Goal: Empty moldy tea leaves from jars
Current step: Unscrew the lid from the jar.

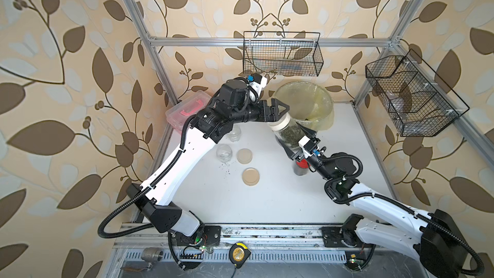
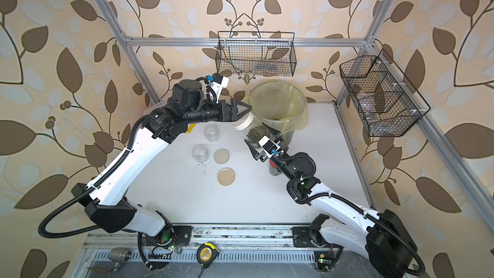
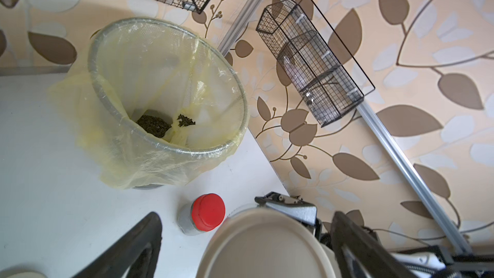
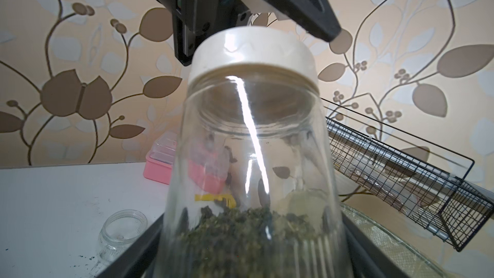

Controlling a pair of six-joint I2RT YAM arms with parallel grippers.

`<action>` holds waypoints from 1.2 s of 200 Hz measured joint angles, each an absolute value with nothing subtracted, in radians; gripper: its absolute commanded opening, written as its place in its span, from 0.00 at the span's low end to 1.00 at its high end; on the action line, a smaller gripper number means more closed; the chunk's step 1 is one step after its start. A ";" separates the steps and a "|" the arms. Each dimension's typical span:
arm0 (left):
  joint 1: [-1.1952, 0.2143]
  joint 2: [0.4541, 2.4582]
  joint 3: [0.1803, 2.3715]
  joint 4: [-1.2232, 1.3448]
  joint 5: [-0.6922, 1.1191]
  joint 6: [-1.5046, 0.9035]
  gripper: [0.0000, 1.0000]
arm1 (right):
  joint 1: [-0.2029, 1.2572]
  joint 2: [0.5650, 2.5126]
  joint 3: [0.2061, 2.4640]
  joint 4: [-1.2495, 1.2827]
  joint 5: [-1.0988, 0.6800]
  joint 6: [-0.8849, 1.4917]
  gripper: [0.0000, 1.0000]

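Note:
The beige lid [image 1: 280, 122] sits only a little way into the robot's open left gripper, so the left gripper should turn back, reach further around the lid's rim [image 2: 246, 123] and twist the lid off.
My right gripper [image 1: 295, 141] is shut on a clear glass jar [image 1: 290, 137], held tilted beside the bin with its beige lid [image 3: 267, 244] on. Tea leaves [image 4: 246, 231] fill the jar's lower part. My left gripper [image 1: 279, 117] stands open around that lid, with a gap on each side. A red-lidded jar [image 3: 208, 212] stands on the table under my right wrist. Two empty open jars [image 1: 234, 133] [image 1: 224, 152] and two loose beige lids [image 1: 244, 155] [image 1: 251, 176] sit mid-table. More leaves [image 3: 153, 125] lie in the bin.
The grey bin [image 1: 303, 85] with yellowish liner stands at the back. A pink toolbox [image 1: 187, 108] sits behind my left arm. Wire baskets [image 1: 283, 54] [image 1: 411, 94] hang on the back and right frame. Dark specks [image 1: 227, 165] dot the table near the jars.

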State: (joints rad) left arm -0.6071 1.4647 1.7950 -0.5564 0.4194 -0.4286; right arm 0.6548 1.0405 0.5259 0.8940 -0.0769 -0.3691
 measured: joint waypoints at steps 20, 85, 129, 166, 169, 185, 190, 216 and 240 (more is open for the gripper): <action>-0.607 1.419 1.793 -0.568 0.454 -0.249 0.99 | 0.625 1.010 0.507 0.894 -0.099 -0.343 0.33; -0.607 1.304 1.760 -0.663 0.658 0.289 0.99 | 0.540 0.879 0.463 0.862 -0.239 -0.296 0.34; -0.607 1.400 1.776 -0.731 0.751 0.376 0.99 | 0.540 0.859 0.463 0.854 -0.339 -0.288 0.34; -0.607 1.431 1.787 -0.749 0.770 0.384 0.99 | 0.540 0.860 0.463 0.848 -0.383 -0.273 0.34; -0.607 1.433 1.790 -0.749 0.774 0.384 0.99 | 0.540 0.861 0.463 0.848 -0.385 -0.273 0.34; -0.607 1.438 1.803 -0.749 0.786 0.383 0.99 | 0.540 0.866 0.463 0.847 -0.396 -0.272 0.34; -0.607 1.442 1.808 -0.749 0.790 0.383 0.99 | 0.540 0.869 0.463 0.847 -0.399 -0.271 0.34; -0.607 1.463 1.820 -0.744 0.812 0.375 0.96 | 0.540 0.881 0.463 0.838 -0.414 -0.269 0.34; -0.607 1.480 1.820 -0.744 0.827 0.361 0.88 | 0.540 0.891 0.464 0.826 -0.421 -0.265 0.34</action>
